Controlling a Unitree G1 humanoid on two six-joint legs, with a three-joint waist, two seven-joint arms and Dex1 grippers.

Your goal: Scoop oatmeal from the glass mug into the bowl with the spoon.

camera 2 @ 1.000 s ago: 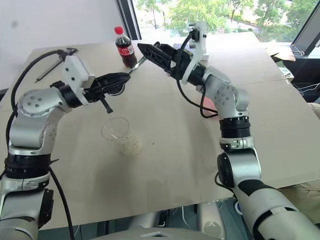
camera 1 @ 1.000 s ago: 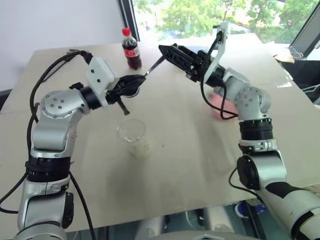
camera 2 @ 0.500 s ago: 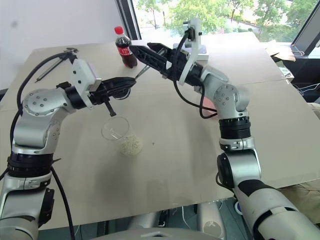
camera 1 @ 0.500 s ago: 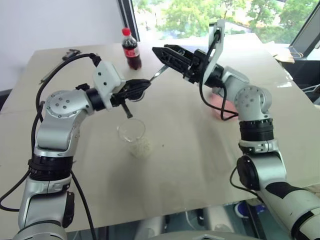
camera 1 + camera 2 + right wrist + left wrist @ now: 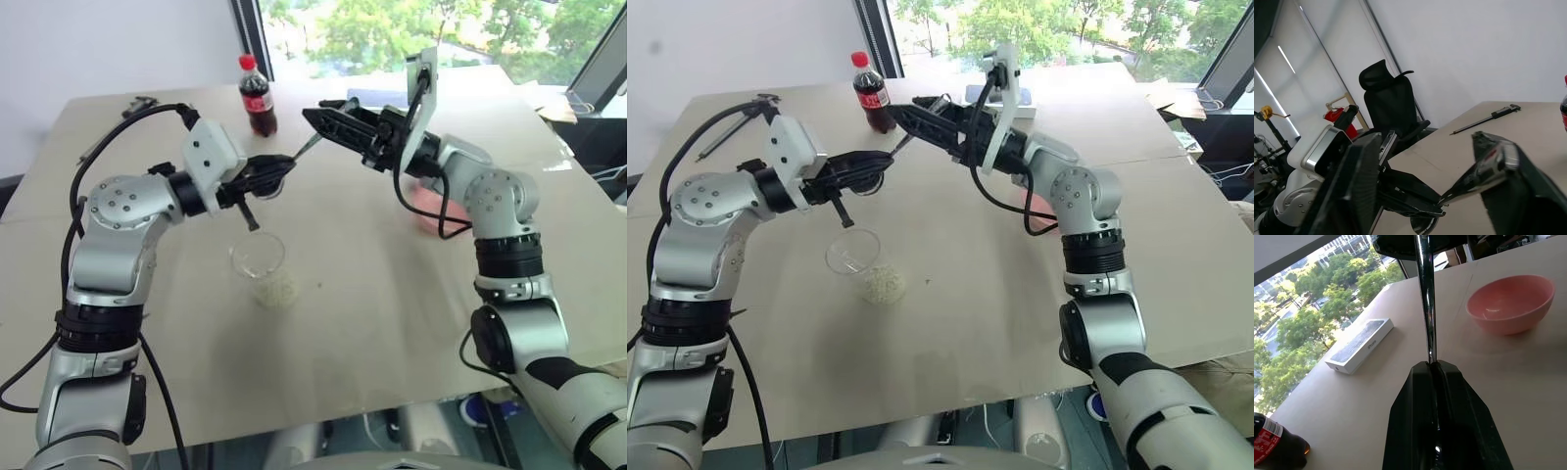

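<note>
Next, I take the handle of the spoon with my right gripper before my left gripper takes the glass mug's handle, because my left gripper is holding the spoon near its round end.
The shiny spoon (image 5: 303, 147) hangs in the air above the table, bridging my two grippers. My left gripper (image 5: 278, 170) is shut on it near the round bowl end. The thin handle (image 5: 1424, 293) runs up into my right gripper (image 5: 315, 116), whose fingers stand apart around the handle's end. The handle (image 5: 1475, 177) rests against one right finger (image 5: 1498, 161). Below the left gripper, the glass mug (image 5: 258, 257) stands on the table with pale oatmeal (image 5: 277, 289) at its bottom. The pink bowl (image 5: 1511, 303) sits on the table behind my right forearm.
A red-capped cola bottle (image 5: 259, 95) stands at the back of the table. A caliper (image 5: 725, 137) lies near the far left edge. A flat white-edged box (image 5: 1359, 345) lies by the window side. A black office chair (image 5: 1393, 105) stands beyond the table.
The right gripper's fingers have come closer together around the spoon's handle. The left gripper keeps its hold on the spoon.
</note>
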